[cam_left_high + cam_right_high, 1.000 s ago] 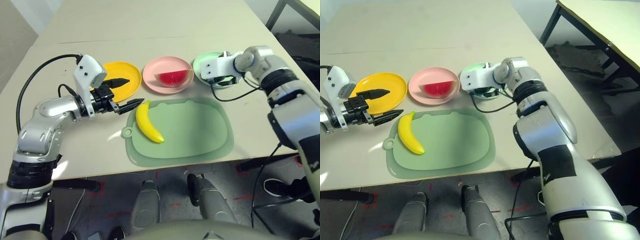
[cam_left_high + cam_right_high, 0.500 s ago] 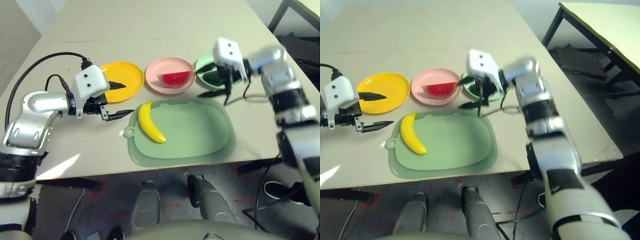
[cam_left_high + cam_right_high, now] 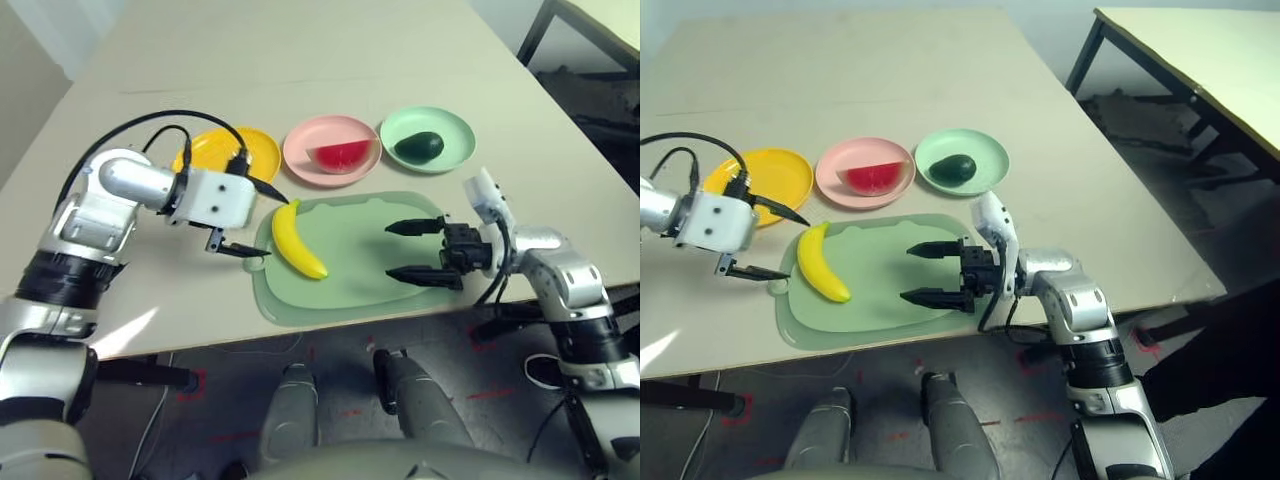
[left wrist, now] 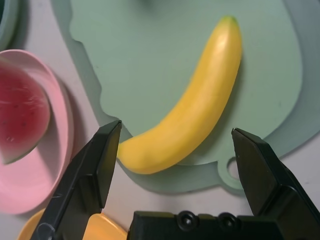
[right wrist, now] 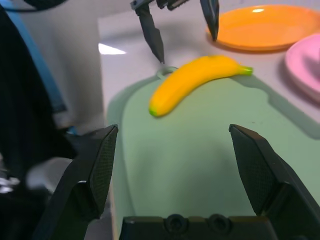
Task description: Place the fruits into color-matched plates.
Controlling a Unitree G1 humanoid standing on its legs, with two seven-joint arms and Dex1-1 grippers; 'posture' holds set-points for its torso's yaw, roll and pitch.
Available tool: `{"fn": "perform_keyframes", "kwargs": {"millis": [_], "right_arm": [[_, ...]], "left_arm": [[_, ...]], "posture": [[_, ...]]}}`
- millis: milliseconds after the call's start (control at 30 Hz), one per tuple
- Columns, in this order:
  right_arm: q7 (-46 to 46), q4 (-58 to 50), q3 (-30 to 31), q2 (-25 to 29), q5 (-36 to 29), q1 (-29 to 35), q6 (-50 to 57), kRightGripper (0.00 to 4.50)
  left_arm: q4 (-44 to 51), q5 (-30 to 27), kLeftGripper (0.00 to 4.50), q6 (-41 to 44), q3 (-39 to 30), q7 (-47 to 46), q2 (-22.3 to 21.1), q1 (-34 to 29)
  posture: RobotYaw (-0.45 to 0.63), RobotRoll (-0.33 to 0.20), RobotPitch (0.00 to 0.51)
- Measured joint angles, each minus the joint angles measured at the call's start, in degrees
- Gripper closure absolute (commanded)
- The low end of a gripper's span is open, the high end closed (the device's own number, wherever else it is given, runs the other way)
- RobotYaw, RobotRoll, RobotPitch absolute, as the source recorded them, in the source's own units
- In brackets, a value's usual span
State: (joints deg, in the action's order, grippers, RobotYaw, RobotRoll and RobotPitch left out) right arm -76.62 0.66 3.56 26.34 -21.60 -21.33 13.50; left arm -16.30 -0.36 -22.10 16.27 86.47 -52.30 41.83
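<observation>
The banana (image 3: 294, 243) is at the mat's end by the yellow plate, away from my right gripper. So next my left gripper brings it to that plate (image 3: 772, 180).
The yellow banana (image 3: 298, 240) lies on the left part of a light-green mat (image 3: 350, 292). My left gripper (image 3: 270, 228) hovers open just left of it, one finger on each side of the banana's (image 4: 192, 115) near end, not touching. The watermelon wedge (image 3: 340, 156) rests in the pink plate (image 3: 300, 150). The dark avocado (image 3: 418, 147) sits in the mint green plate (image 3: 455, 125). My left arm partly covers the yellow plate (image 3: 215, 150), which holds no fruit. Over the mat's right side my right gripper (image 3: 390, 250) stands open and holds nothing, pointing toward the banana (image 5: 195, 80).
The three plates line up in a row behind the mat. A black cable (image 3: 120, 135) loops from my left arm over the table's left side. The table's front edge (image 3: 200, 345) runs just below the mat. A second table (image 3: 1200, 50) stands off to the right.
My right gripper has left the mint green plate, with the avocado now lying in it, and swung down over the mat's right side. My left gripper has closed in on the banana.
</observation>
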Motion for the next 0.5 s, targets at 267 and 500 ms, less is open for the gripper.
{"fn": "perform_keyframes", "kwargs": {"millis": [267, 500], "right_arm": [[2.9, 7.0, 0.2, -1.1, 2.8, 0.2, -14.2, 0.03], [3.7, 7.7, 1.8, -1.1, 3.7, 0.1, -17.1, 0.0]], "left_arm": [[-4.7, 5.2, 0.0, -6.1, 2.8, -1.8, 3.1, 1.0], [-5.0, 5.6, 1.93, -5.8, 3.1, -2.1, 4.4, 1.0]], "posture": [[-0.06, 0.0, 0.192], [-0.05, 0.0, 0.191]]}}
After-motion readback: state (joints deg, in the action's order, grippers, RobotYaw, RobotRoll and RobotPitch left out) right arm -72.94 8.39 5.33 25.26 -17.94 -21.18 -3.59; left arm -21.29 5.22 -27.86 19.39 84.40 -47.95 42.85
